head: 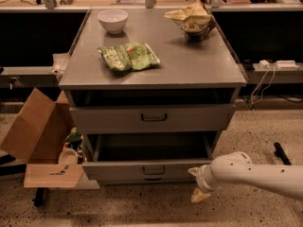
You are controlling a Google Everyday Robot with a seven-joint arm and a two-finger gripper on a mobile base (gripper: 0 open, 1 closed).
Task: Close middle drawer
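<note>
The lower finger of the robot's gripper hangs below the middle drawer's front panel (189, 187), so the robot should lift its gripper and shut it, then push the panel (184, 171) in.
The middle drawer (123, 170) is a shallow grey drawer with a short front panel and a small dark loop handle (154, 170). It stands pulled out, with its dark inside showing. Above it the taller-fronted top drawer (151, 118) is slightly out. My gripper (196, 184) is low at the right, on a white arm (255, 173) that comes in from the right edge. Its two cream fingers are spread apart and empty. The upper finger (193, 171) is at the right end of the middle drawer's front panel. The third drawer is mostly hidden below.
On the cabinet top (203, 65) lie a white bowl (112, 20), a green snack bag (129, 56) and a dark bowl with a yellowish bag (191, 19). An open cardboard box (35, 131) stands to the left of the drawers. A power strip (274, 64) and cables are at the right.
</note>
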